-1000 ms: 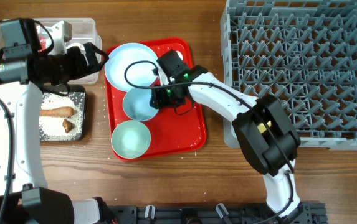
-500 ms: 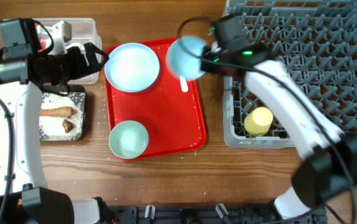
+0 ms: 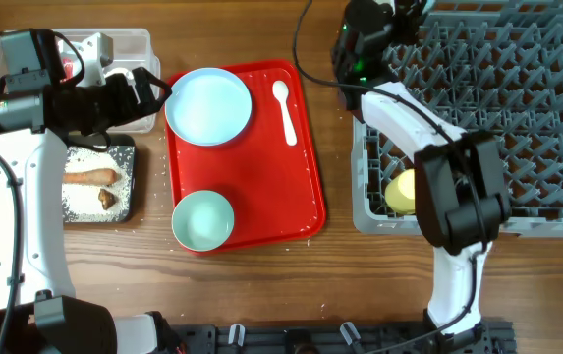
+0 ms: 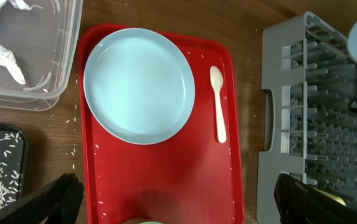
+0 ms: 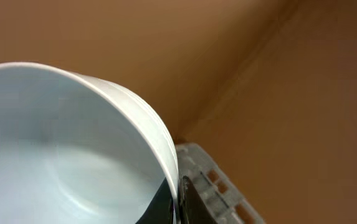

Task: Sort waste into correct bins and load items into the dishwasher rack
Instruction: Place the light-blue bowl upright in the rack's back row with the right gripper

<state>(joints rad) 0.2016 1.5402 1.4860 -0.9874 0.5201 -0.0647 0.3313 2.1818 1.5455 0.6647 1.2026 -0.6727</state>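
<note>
The pale blue bowl point(image 5: 72, 152) hangs by its rim over the rack's open far corner point(image 3: 438, 26), so the robot's right gripper should keep lowering the bowl and let it go there.
My right gripper point(image 5: 177, 194) is shut on the rim of a pale blue bowl point(image 5: 60, 155). It holds the bowl up over the far left corner of the grey dishwasher rack point(image 3: 517, 118). In the overhead view the right gripper point(image 3: 371, 28) hides the bowl. A yellow cup point(image 3: 406, 190) lies in the rack's near left corner. On the red tray point(image 3: 301, 211) sit the pale blue plate point(image 3: 209, 106), the white spoon point(image 3: 285, 110) and a pale green bowl point(image 3: 202, 219). My left gripper point(image 3: 151, 88) is open and empty, between the clear tub point(image 3: 129, 44) and the plate.
The black tray point(image 3: 129, 211) holds an orange-brown stick point(image 3: 89, 177), a brown lump point(image 3: 107, 197) and rice grains. Crumpled white paper point(image 4: 0, 50) lies in the clear tub. Loose rice grains are scattered on the wood beside the red tray.
My right gripper has lifted the pale blue bowl off the red tray and carried it right and back, over the rack's far left corner. The spoon now shows. The left arm has not moved.
</note>
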